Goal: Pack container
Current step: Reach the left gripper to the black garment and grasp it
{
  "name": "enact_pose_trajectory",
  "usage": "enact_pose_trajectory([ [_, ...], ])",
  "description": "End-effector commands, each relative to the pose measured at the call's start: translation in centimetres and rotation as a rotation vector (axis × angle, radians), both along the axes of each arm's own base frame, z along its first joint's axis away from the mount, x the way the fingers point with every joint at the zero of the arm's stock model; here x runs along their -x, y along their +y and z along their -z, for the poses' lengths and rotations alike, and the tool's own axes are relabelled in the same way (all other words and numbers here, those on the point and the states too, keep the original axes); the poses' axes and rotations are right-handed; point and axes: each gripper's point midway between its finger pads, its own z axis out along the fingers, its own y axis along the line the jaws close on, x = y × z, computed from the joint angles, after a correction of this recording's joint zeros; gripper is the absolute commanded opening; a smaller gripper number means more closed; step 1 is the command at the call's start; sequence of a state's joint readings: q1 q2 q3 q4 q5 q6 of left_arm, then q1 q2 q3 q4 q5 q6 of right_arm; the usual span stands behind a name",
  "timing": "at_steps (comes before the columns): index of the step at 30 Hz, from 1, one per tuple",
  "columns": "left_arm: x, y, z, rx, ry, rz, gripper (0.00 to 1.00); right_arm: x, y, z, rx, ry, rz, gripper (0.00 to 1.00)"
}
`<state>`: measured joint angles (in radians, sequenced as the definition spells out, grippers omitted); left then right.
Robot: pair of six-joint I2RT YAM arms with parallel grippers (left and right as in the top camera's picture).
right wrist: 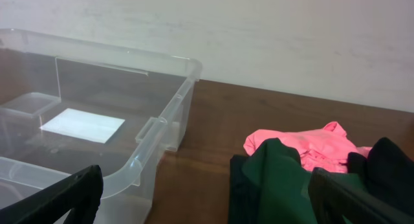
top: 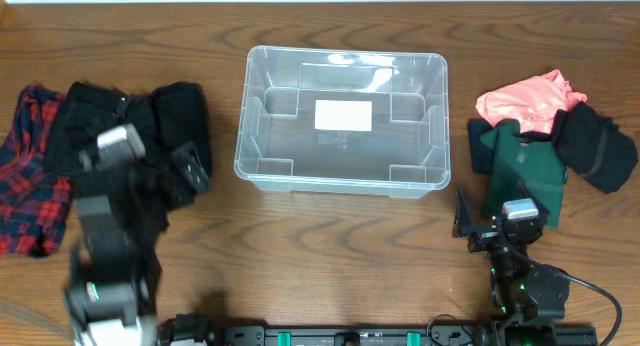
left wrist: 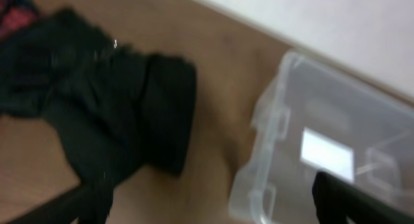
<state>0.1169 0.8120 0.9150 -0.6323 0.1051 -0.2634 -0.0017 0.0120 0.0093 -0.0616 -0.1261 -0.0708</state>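
I keep lowering my left gripper's open fingers until they are on both sides of the black clothes' edge (top: 202, 118) facing the container and grip it, because that edge lies free beside open wood (top: 225, 121).
The container (top: 340, 116) is a clear bin with a white label on its base, standing empty at the table's middle back. It also shows in the left wrist view (left wrist: 336, 153) and in the right wrist view (right wrist: 149, 130). My left gripper (top: 160, 151) is open and empty above a pile of black clothes (top: 150, 116), its fingers wide apart in the left wrist view (left wrist: 213, 208). My right gripper (top: 497, 224) is open and empty, low near the front right, just in front of a dark green cloth (top: 525, 171); its fingers frame the right wrist view (right wrist: 207, 201).
A red plaid cloth (top: 28, 176) lies at the far left. A pink cloth (top: 525, 98) and a black cloth (top: 598, 146) lie at the right next to the green one (right wrist: 278, 179). A pale wall runs behind the table.
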Motion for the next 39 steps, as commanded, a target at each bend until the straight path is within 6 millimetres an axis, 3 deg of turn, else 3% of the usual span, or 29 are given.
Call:
enact_pose_trajectory([
  [1,-2.5,0.6,0.0,-0.054,0.152,0.047,0.98,0.0,-0.2,0.1,0.013,-0.003,0.008,0.99],
  [8,-7.7,1.3,3.8,-0.033,0.32,0.056,0.98,0.0,-0.2,0.1,0.013,-0.003,0.008,0.99],
  [19,-11.8,1.8,9.8,-0.075,0.408,0.117,0.98,0.0,-0.2,0.1,0.013,-0.003,0.008,0.99],
  [31,-13.0,4.4,16.3,-0.206,0.561,0.086,0.98,0.0,-0.2,0.1,0.013,-0.003,0.008,0.99],
  [39,-14.4,4.7,17.8,-0.218,0.546,0.091,0.98,0.0,-0.2,0.1,0.013,-0.003,0.008,0.99],
])
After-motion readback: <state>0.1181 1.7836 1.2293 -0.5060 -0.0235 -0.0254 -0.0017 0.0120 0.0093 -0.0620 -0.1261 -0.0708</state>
